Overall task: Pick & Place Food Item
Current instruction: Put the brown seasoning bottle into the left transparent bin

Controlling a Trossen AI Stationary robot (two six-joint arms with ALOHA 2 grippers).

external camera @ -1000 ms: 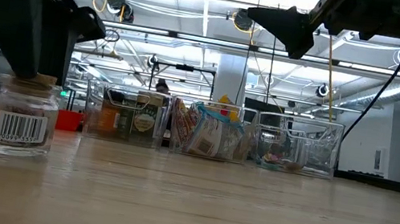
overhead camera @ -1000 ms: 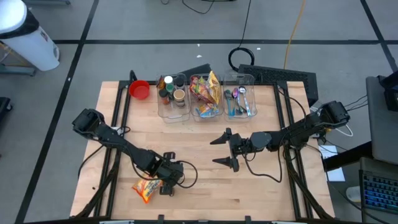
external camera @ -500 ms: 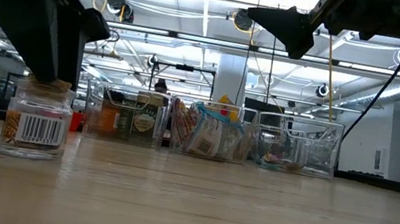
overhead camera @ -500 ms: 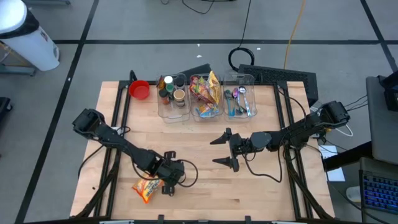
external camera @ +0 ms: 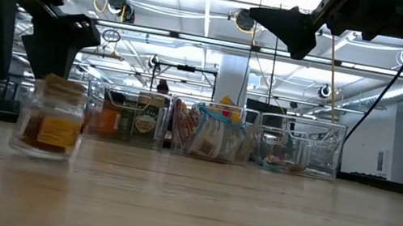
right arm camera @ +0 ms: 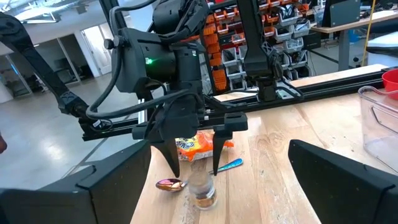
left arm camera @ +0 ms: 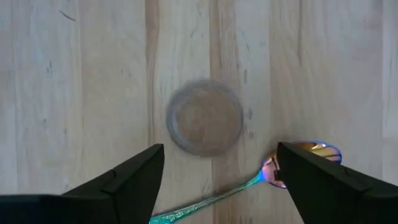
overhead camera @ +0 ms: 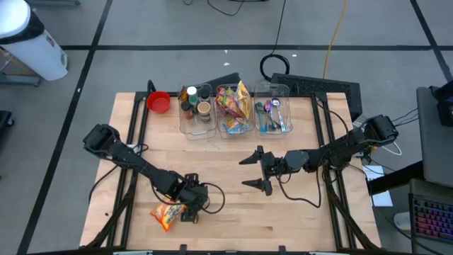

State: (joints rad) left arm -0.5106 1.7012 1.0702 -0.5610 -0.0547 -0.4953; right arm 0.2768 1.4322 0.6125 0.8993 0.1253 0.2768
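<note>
The jar's lid (left arm camera: 205, 147) is in front of my left gripper's fingers. I should move them forward around the lid's middle (left arm camera: 205, 118) before I close them and lift the jar.
A small glass jar (left arm camera: 205, 117) with a cork lid stands on the wooden table near its front left, seen also in the low view (external camera: 51, 119) and in the right wrist view (right arm camera: 203, 186). My left gripper (left arm camera: 219, 148) hangs just above it, pointing steeply down and open. Its two fingers stand on either side of the lid, clear of it (right arm camera: 194, 172). My right gripper (overhead camera: 256, 170) waits open and level above the table's middle, with nothing between its fingers.
An orange snack bag (overhead camera: 166, 212) lies just left of the jar, and an iridescent spoon (left arm camera: 298, 160) lies beside it. Three clear bins (overhead camera: 235, 110) with jars, snacks and cutlery stand at the far edge, a red bowl (overhead camera: 158, 102) to their left.
My left gripper has opened and let go of the jar's cork lid while staying in place. The jar has shifted a little toward the table's right edge and turned about, so its barcode no longer faces the near edge.
</note>
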